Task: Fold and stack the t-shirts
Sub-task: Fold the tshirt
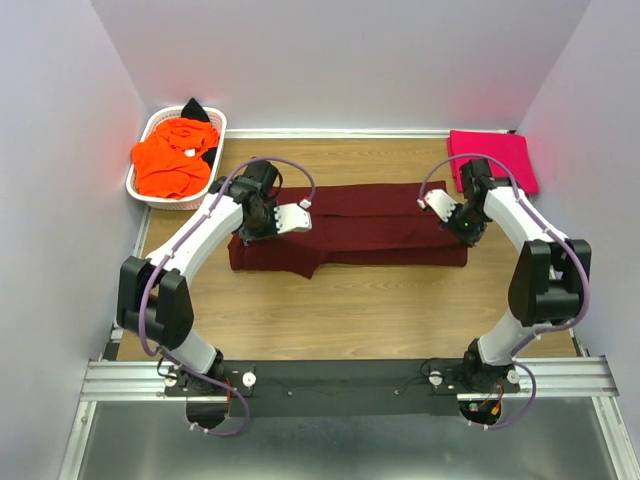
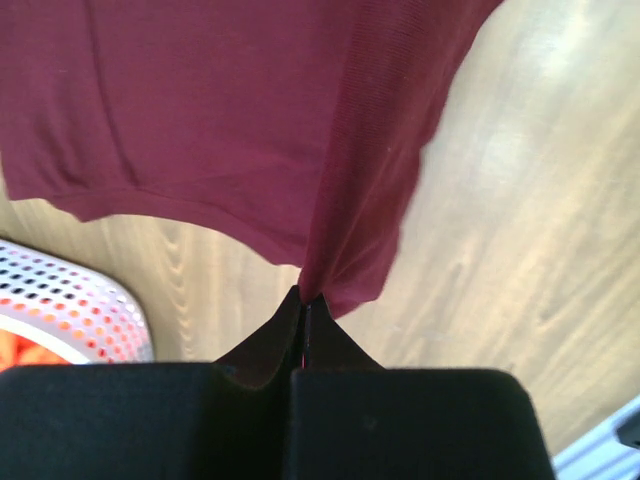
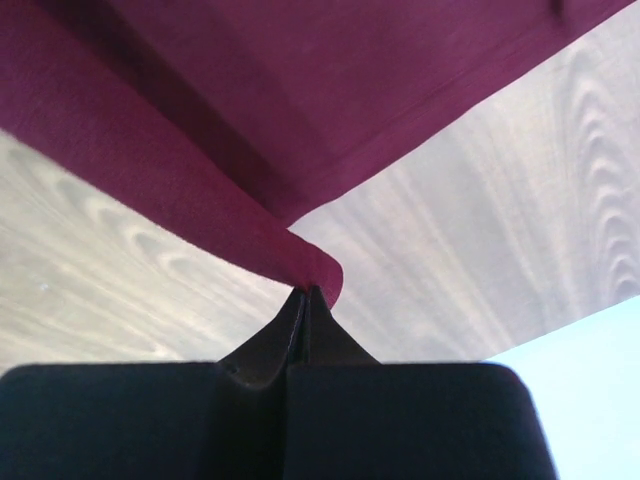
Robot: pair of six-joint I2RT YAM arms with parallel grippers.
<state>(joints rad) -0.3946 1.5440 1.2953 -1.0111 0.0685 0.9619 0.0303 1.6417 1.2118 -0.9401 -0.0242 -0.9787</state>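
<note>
The pinched edge [image 1: 375,246] is parallel to the maroon t-shirt's back edge, so my left gripper keeps taking it outward until it lies flat on the cloth [image 1: 345,224].
A dark maroon t-shirt [image 1: 365,228] lies spread across the middle of the wooden table, partly folded lengthwise. My left gripper [image 1: 243,228] is shut on its left end; the left wrist view shows the cloth [image 2: 250,120] pinched at the fingertips [image 2: 304,297] and lifted off the table. My right gripper [image 1: 467,232] is shut on its right end; the right wrist view shows a folded edge [image 3: 180,190] pinched at the fingertips [image 3: 306,291]. A folded bright pink shirt [image 1: 492,158] lies at the back right. An orange shirt [image 1: 172,157] and a black one [image 1: 197,109] sit in the basket.
A white lattice basket [image 1: 218,121] stands at the back left corner, also seen in the left wrist view [image 2: 70,310]. Pale walls close the table on three sides. The metal rail [image 1: 340,378] with the arm bases runs along the near edge.
</note>
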